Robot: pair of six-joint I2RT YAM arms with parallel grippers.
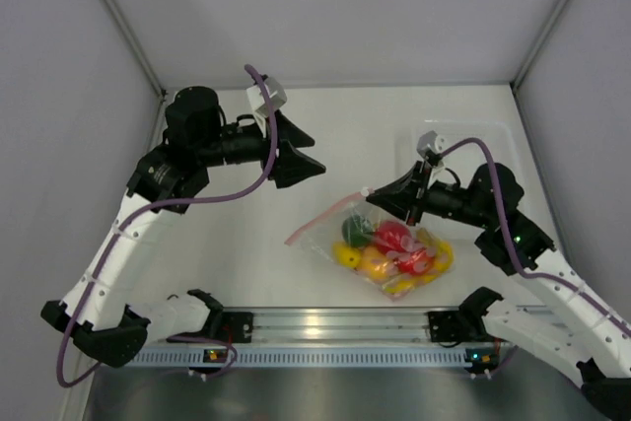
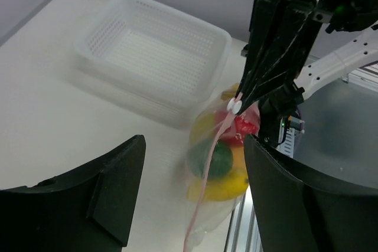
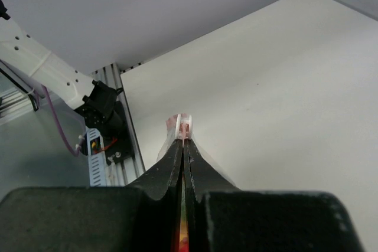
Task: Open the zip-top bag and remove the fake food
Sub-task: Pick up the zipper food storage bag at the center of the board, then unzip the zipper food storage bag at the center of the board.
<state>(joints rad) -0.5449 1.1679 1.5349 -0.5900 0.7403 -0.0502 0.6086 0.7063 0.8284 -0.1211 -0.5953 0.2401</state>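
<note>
I expect the white slider (image 1: 366,192) to slide to the far end of the zip strip and open the zip-top bag when I pull it, because the pink zip strip (image 1: 322,218) lies closed ahead.
The zip-top bag (image 1: 320,231) lies near the table's front middle, its pink zip strip (image 1: 330,214) along the left edge. It holds the fake food (image 1: 394,244): a green lime, red and yellow pieces. My right gripper (image 1: 370,194) is shut on the bag's zip edge just behind the white slider (image 3: 184,127), lifting that corner. My left gripper (image 1: 317,155) is open and empty, above and left of the bag. In the left wrist view the bag (image 2: 207,213) shows beyond my open fingers (image 2: 88,199), with the lime (image 2: 215,159) inside.
A white mesh basket (image 2: 153,51) stands at the back right; it also shows in the top view (image 1: 483,140). A metal rail (image 1: 325,322) runs along the near edge. Grey walls close in the left, back and right sides.
</note>
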